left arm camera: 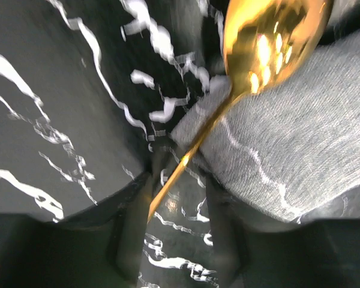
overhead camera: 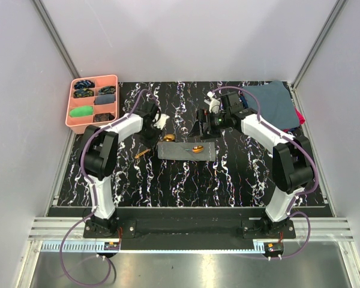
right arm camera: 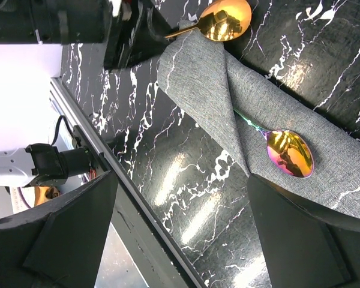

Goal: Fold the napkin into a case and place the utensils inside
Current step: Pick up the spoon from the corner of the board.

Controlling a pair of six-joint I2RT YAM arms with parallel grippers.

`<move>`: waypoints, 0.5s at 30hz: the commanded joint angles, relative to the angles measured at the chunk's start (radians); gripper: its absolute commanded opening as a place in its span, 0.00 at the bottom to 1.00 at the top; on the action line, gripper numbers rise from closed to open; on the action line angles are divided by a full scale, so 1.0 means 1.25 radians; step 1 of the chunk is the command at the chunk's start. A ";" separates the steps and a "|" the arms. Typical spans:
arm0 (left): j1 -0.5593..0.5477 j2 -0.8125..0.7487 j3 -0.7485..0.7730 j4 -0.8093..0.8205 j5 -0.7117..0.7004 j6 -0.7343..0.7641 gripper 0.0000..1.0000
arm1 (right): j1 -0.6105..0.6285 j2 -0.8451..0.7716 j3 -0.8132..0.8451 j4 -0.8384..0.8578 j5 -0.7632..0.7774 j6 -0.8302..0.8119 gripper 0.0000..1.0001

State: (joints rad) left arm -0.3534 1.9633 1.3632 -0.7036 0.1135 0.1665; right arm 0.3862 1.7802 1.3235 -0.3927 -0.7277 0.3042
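Observation:
I expect the gold utensil's handle (overhead camera: 143,153) to slide under beside the tucked utensil's handle when I push, because the napkin fold's slanted edge (right arm camera: 240,147) continues past that handle.
The grey napkin (overhead camera: 186,150) lies folded into a narrow flat case in the middle of the table. One gold utensil rests with its head (left arm camera: 270,36) at the case's left end. Its thin handle (left arm camera: 186,159) runs back between the fingers of my left gripper (left arm camera: 179,180); the jaws stand apart, wider than the handle. The other utensil (right arm camera: 289,153) lies on the case (right arm camera: 228,108), its handle tucked under a fold. My right gripper (right arm camera: 181,180) hangs wide open just behind the case, holding nothing.
A pink compartment tray (overhead camera: 72,115) with several small items stands at the back left. A dark blue cloth (overhead camera: 270,102) lies at the back right. The marbled black mat (overhead camera: 186,186) ends at a metal rail near the arm bases.

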 commanded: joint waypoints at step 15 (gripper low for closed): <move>0.061 -0.398 -0.095 0.005 0.268 -0.284 0.00 | 0.009 -0.037 -0.067 0.268 -0.040 -0.049 1.00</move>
State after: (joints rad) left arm -0.3000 1.5803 1.3003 -0.7120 0.1493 -0.0319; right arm 0.3862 1.7802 1.3067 -0.2600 -0.7280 0.3283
